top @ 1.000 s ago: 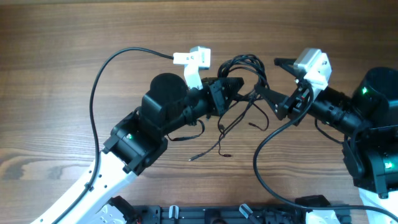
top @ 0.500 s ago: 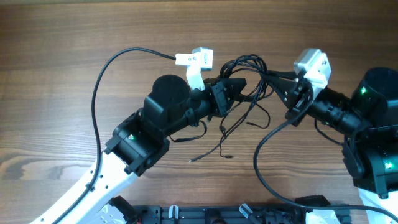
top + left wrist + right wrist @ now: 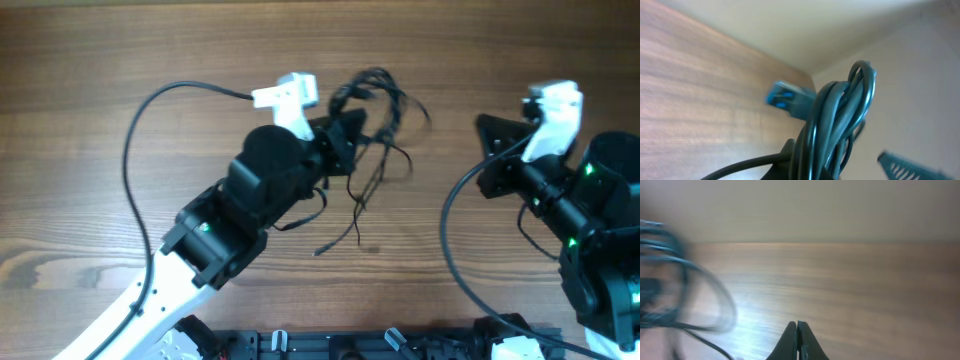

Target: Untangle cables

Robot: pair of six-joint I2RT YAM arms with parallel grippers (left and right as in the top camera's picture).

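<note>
The tangled loops point(image 3: 380, 86) in my left gripper hang away from my right gripper. I should bring them over so my right gripper can pull out a cable point(image 3: 403, 98).
A tangle of black cables point(image 3: 385, 100) hangs from my left gripper point(image 3: 345, 130), which is shut on the bundle; thin loose ends trail down onto the wooden table point(image 3: 350, 235). In the left wrist view the bundle point(image 3: 840, 115) fills the centre as dark loops rising from the jaws, and a blurred blue plug point(image 3: 787, 97) shows behind it. My right gripper point(image 3: 483, 127) sits well to the right of the tangle, apart from it. Its fingers point(image 3: 797, 332) are pressed together with nothing between them. The cables point(image 3: 670, 280) appear blurred at the left edge of the right wrist view.
The left arm's own black lead point(image 3: 135, 170) arcs over the table on the left, and the right arm's lead point(image 3: 455, 230) loops down in front of it. A black rail point(image 3: 350, 345) runs along the near edge.
My right gripper has shut and pulled back to the right, away from the tangle, holding nothing. My left gripper has shifted to the left with the bundle.
</note>
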